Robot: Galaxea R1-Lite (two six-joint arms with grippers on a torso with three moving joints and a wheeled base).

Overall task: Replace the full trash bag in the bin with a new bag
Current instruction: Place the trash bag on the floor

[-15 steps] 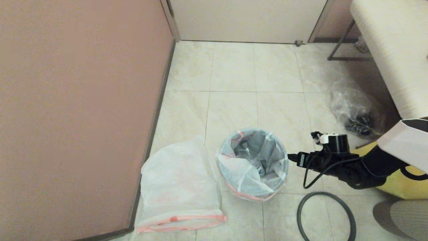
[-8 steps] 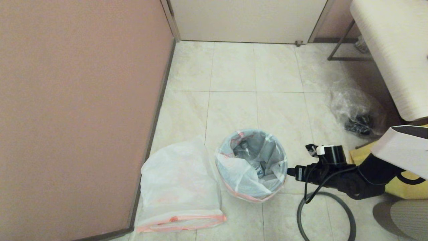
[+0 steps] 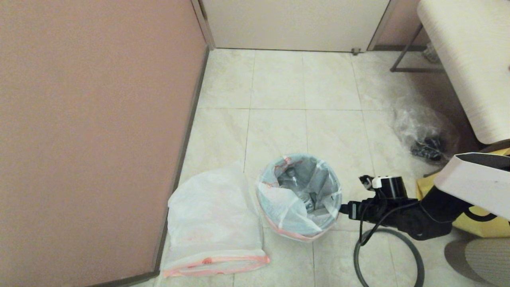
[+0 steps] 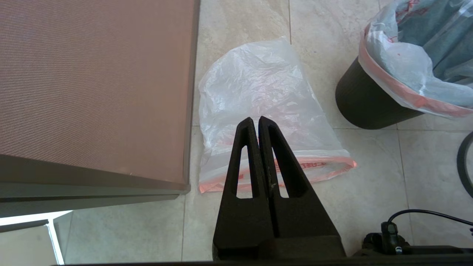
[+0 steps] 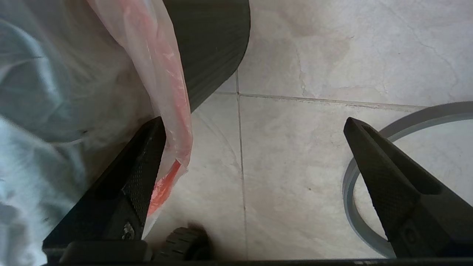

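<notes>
I expect the full trash bag (image 3: 300, 197) to come free of the bin's rim when I lift, because the orange-pink band (image 5: 173, 91) hangs loose outside the bin's side.
The bin (image 4: 366, 103), small, round and dark, stands on the floor tiles. The full trash bag (image 3: 279, 203) lines it, clear plastic bottles showing inside, and its orange-pink band (image 5: 166, 74) is folded over the rim. My right gripper (image 3: 343, 209) is low at the bin's right side and open wide (image 5: 254, 123). The hanging band edge lies against the inner face of one finger (image 5: 144, 173); the other finger (image 5: 380, 170) is well apart. The new bag (image 3: 215, 223) lies flat to the bin's left. My left gripper (image 4: 255, 120) hovers over it, shut and empty.
A grey ring (image 3: 388, 259) lies on the floor under my right arm. A clear crinkly bag (image 3: 422, 131) and a yellow fabric bag (image 3: 478, 225) sit at the right, below a pale bench (image 3: 470, 59). A brown partition (image 3: 91, 131) walls the left.
My right gripper has dropped lower and moved left, closing in on the bin's right rim. Neither bag nor the bin has moved.
</notes>
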